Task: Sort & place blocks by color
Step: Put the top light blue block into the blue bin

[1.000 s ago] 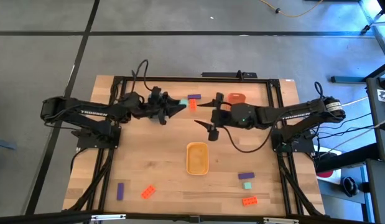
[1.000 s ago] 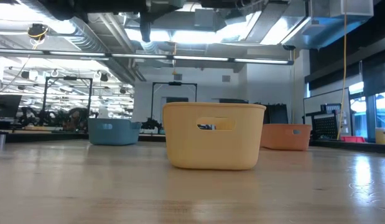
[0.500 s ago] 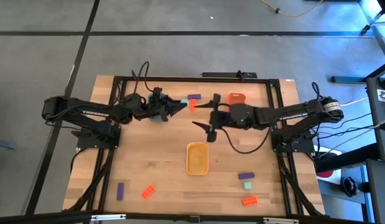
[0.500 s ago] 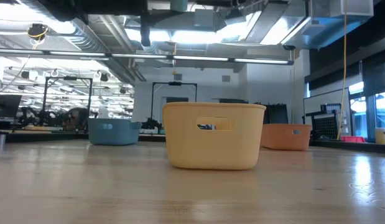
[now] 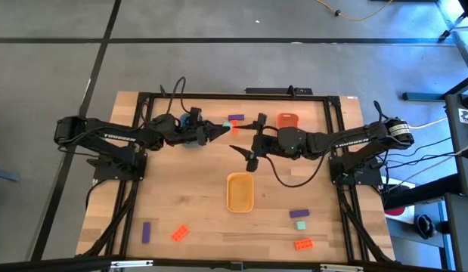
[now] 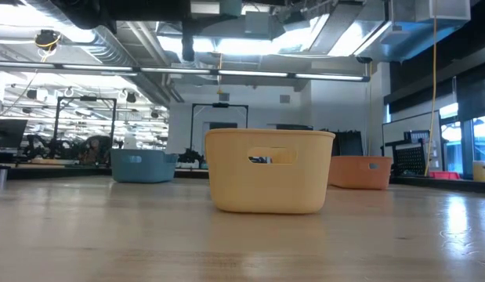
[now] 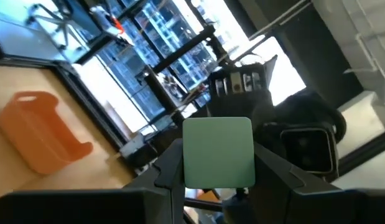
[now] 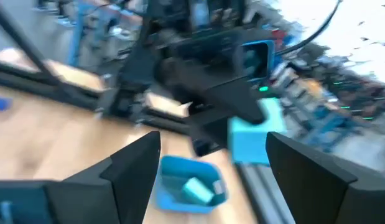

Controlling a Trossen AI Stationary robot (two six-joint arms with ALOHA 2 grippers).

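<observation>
My left gripper should pull back and lower the mint-green block point(image 5: 227, 125) into the blue tray point(image 6: 142, 166), as it holds it out past the tray near my open right gripper.
My left gripper point(image 5: 220, 128) hovers over the far middle of the table, shut on a mint-green block point(image 7: 217, 152), to the right of the blue tray point(image 8: 173, 169). That tray holds another mint-green block point(image 8: 195, 188). My right gripper point(image 5: 247, 137) faces it from the right, open, with nothing between its fingers. An orange-red block point(image 5: 234, 128) and a purple block point(image 5: 236, 118) lie just beyond the left gripper's tip. More blocks lie near the front edge: purple point(image 5: 146, 231), orange-red point(image 5: 181, 233), purple point(image 5: 299, 214), mint-green point(image 5: 300, 225), orange-red point(image 5: 302, 243). My left gripper pinches the mint-green block by two opposite sides point(image 7: 189, 163) between its two fingers point(image 7: 169, 168). The fingers come about level from the table's left. The block is lifted clear above the table, one flat face turned toward the wrist camera.
A yellow tray point(image 5: 240, 192) stands in the table's middle, and an orange tray point(image 5: 287, 119) at the far right. In the low view the yellow tray point(image 6: 269, 180) fills the centre. Bare wood lies between the trays and the front blocks.
My left gripper has rolled about its own pointing line, turning the held mint-green block with it, and stays right of the blue tray. The grip is unchanged.
</observation>
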